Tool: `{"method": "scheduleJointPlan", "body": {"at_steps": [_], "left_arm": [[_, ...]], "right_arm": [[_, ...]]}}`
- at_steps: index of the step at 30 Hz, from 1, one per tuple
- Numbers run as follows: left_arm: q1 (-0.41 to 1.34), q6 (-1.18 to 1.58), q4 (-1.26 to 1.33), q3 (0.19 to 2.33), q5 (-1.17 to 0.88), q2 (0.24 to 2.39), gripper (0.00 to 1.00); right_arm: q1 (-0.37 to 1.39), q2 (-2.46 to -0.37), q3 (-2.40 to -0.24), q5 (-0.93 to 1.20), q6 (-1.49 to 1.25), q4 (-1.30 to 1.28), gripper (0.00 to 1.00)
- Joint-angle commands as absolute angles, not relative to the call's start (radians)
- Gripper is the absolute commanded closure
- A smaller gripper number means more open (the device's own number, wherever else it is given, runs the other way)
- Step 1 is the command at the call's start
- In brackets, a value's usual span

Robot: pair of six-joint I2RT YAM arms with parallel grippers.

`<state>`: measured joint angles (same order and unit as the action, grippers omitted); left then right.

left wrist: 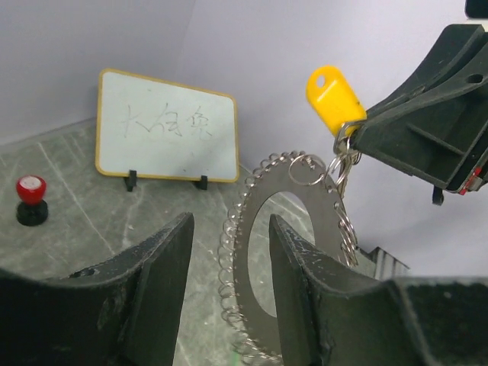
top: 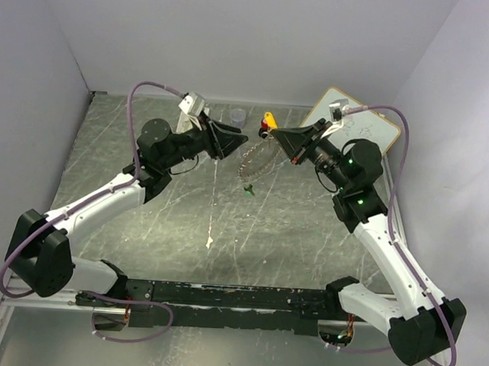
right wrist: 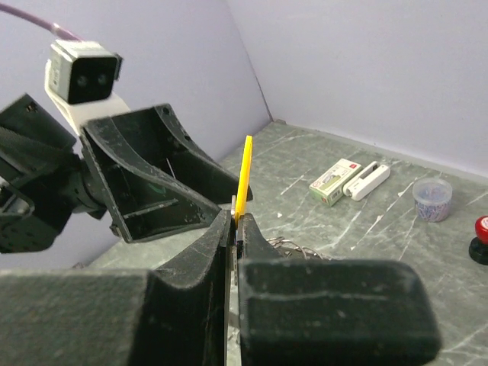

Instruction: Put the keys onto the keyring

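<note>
The keyring dangles loosely from the yellow key in my right gripper. My left gripper should therefore move in and pinch the loops point(left wrist: 341, 169) next to the key.
The keyring point(top: 254, 161), a toothed silvery ring, hangs tilted between my two grippers. My right gripper point(top: 275, 133) is shut on the yellow-orange key point(top: 269, 118), which a small split ring joins to the keyring. In the left wrist view the yellow key point(left wrist: 334, 97) sticks up from the right gripper's fingers point(left wrist: 415, 133). My left gripper point(left wrist: 229, 229) is open, and the keyring's rim point(left wrist: 245, 251) is beyond its fingertips. The green key point(top: 248, 189) hangs at the keyring's lower edge. In the right wrist view the yellow key point(right wrist: 244, 174) shows edge-on in my right gripper point(right wrist: 235, 223).
A small whiteboard point(top: 353, 123) stands at the back right. A red-capped black knob point(left wrist: 30, 200) sits near it. A grey round cup point(top: 238, 115) is at the back. A small box point(right wrist: 334, 181) and a white oblong item point(right wrist: 367, 181) lie beyond it.
</note>
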<state>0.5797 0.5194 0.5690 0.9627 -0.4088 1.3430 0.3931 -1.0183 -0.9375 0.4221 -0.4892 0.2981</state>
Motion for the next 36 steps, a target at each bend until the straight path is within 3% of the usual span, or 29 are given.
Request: {"method": "scheduleJointPlan", "body": {"at_steps": [1, 16, 27, 30, 36], "left_arm": [[0.581, 0.383, 0.475, 1.053, -0.455, 1.335, 0.45], [0.645, 0.156, 0.201, 1.303, -0.624, 1.437, 0.45], [0.687, 0.045, 0.042, 1.355, -0.588, 1.462, 0.46], [0.688, 0.045, 0.051, 1.35, -0.578, 1.463, 0.57], [0.688, 0.056, 0.082, 1.337, -0.568, 1.455, 0.91]], "right_arm": [[0.39, -1.033, -1.031, 0.468, -0.404, 0.192, 1.0], [0.39, -1.06, -1.075, 0.503, -0.365, 0.103, 1.0], [0.39, -1.064, -1.082, 0.513, -0.369, 0.105, 1.0], [0.391, -1.067, -1.083, 0.517, -0.371, 0.111, 1.0], [0.39, -1.064, -1.078, 0.518, -0.374, 0.11, 1.0]]}}
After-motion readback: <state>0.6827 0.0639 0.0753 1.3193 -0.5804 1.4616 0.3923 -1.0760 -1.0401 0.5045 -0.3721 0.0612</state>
